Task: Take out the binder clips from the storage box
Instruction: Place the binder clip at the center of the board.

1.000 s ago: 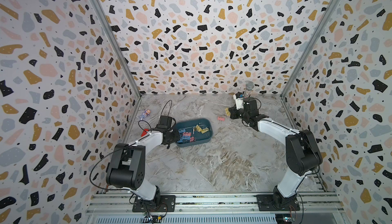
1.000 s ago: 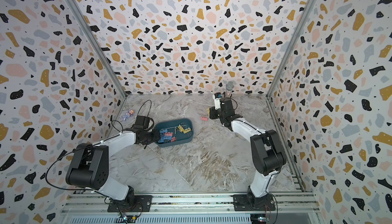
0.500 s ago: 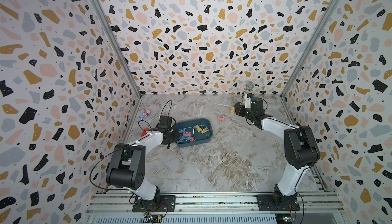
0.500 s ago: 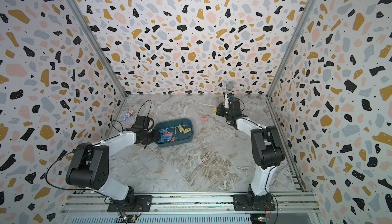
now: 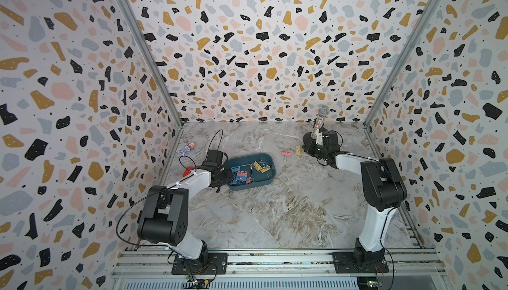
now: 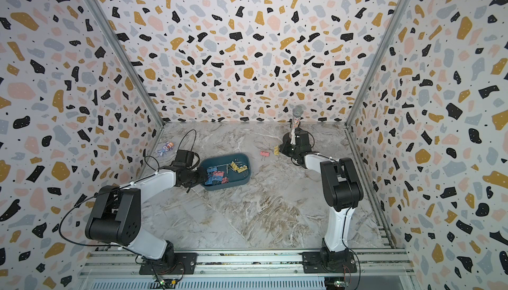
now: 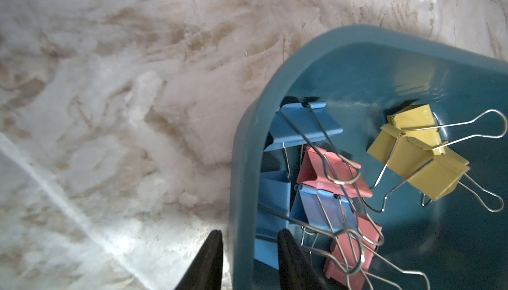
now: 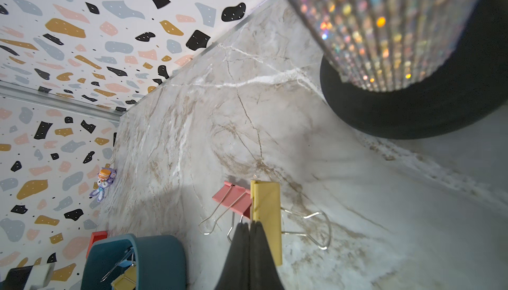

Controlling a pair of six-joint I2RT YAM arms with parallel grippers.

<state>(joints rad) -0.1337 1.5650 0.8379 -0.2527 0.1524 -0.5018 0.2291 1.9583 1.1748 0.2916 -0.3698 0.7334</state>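
I should continue to lower the yellow clip (image 5: 298, 149), which hangs from my right gripper over clear tabletop beside the pink clip, until it rests there, and then let go.
The dark teal storage box (image 5: 253, 187) (image 6: 225, 187) sits left of centre and holds several blue, pink and yellow binder clips (image 5: 242, 176) (image 7: 335, 176). My left gripper (image 5: 226, 177) (image 7: 247, 232) stands astride the box's near-left wall (image 7: 244, 165), one finger outside and one inside, part open. A pink clip (image 5: 286, 153) (image 8: 233, 200) lies on the table right of the box, and a yellow clip (image 5: 298, 149) (image 8: 268, 211) hangs from my right gripper above the table. My right gripper (image 5: 304, 149) (image 8: 249, 224) is shut on the yellow clip, holding it at its tips.
A glittery microphone (image 5: 320, 122) (image 8: 384, 27) on a round black base stands just behind my right wrist. A purple toy figure (image 5: 188, 147) and a red block (image 5: 188, 170) lie by the left wall. Patterned walls enclose three sides.
My right wrist has turned and moved down near the microphone, carrying the yellow clip with it. The left arm and the box have not moved.
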